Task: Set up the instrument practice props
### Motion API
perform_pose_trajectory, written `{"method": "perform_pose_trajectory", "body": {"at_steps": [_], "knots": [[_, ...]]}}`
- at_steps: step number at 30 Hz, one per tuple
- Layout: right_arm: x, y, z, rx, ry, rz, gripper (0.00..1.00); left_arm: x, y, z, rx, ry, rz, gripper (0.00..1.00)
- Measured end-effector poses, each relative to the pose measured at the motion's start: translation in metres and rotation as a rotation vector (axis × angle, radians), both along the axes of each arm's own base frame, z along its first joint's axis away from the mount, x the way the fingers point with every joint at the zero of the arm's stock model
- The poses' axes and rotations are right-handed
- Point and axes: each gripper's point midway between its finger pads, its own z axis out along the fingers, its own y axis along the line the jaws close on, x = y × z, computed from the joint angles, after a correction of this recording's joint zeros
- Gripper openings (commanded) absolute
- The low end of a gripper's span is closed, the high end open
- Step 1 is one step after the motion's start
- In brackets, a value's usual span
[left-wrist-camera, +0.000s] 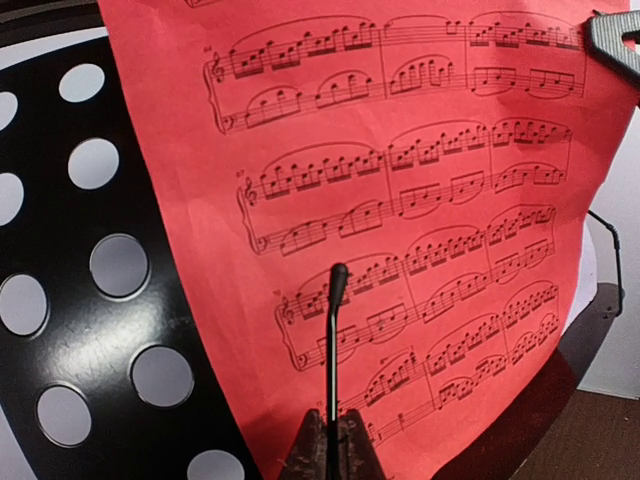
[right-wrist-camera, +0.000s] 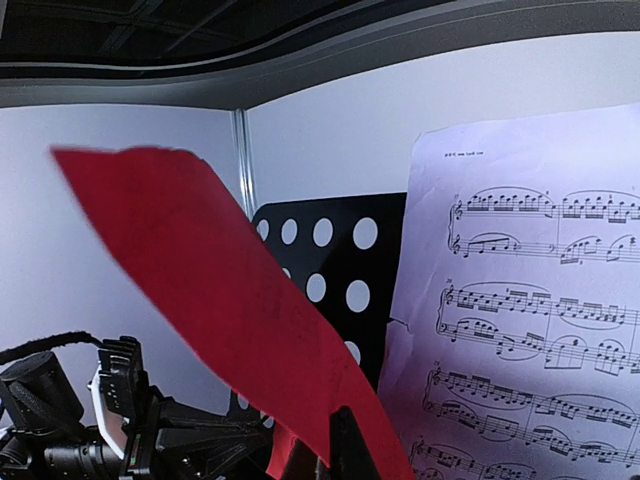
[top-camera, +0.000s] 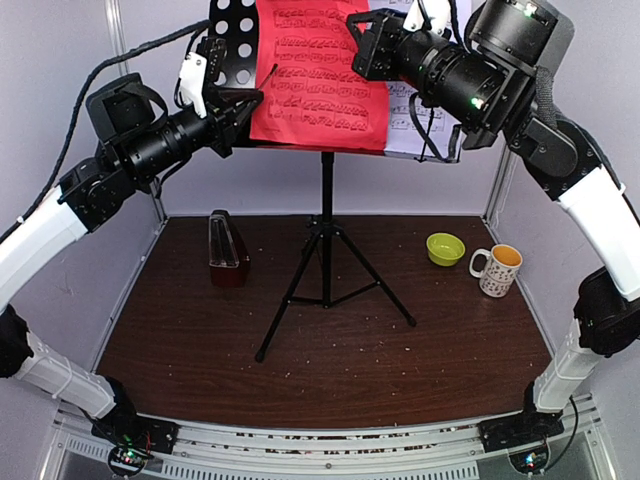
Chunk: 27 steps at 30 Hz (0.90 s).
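Note:
The red sheet's edge (top-camera: 386,122) overlaps the white sheet. My right gripper should slide the red sheet toward the desk's open holes (top-camera: 244,50) next to my left gripper and then let go of it.
The black tripod music stand (top-camera: 325,250) stands mid-table, its perforated desk (top-camera: 230,40) raised high. A red music sheet (top-camera: 320,80) leans on the desk, and a white music sheet (top-camera: 405,110) is partly hidden behind its right side. My left gripper (left-wrist-camera: 330,452) is shut on the stand's thin black page-retainer wire (left-wrist-camera: 333,340), which rises in front of the red sheet (left-wrist-camera: 400,150). My right gripper (right-wrist-camera: 335,452) is shut on the red sheet (right-wrist-camera: 230,300) at its upper right edge, with the white sheet (right-wrist-camera: 530,300) beside it. The metronome (top-camera: 226,245) stands on the table at the left.
A small green bowl (top-camera: 445,248) and a spotted white mug (top-camera: 497,270) sit on the table at the right. Grey walls enclose the brown table (top-camera: 330,370) on three sides. The tripod legs spread over the table's middle.

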Motion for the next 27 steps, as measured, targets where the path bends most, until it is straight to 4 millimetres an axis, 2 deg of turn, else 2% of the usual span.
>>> {"method": "perform_pose_trajectory", "body": {"at_steps": [9,14,19,27], "knots": [[-0.009,-0.006,0.009,-0.004,-0.072,0.069,0.0,-0.002,0.002,0.0,-0.012,-0.012,0.001,0.0],[-0.009,-0.016,0.024,0.024,-0.115,0.096,0.0,-0.003,0.002,0.0,-0.014,-0.017,-0.003,0.0],[-0.013,-0.014,0.037,0.038,-0.147,0.132,0.0,-0.004,0.001,0.0,-0.008,-0.022,-0.01,0.0],[-0.01,0.007,0.022,-0.03,-0.148,0.169,0.0,-0.006,-0.001,-0.001,0.001,-0.03,-0.023,0.0]]}}
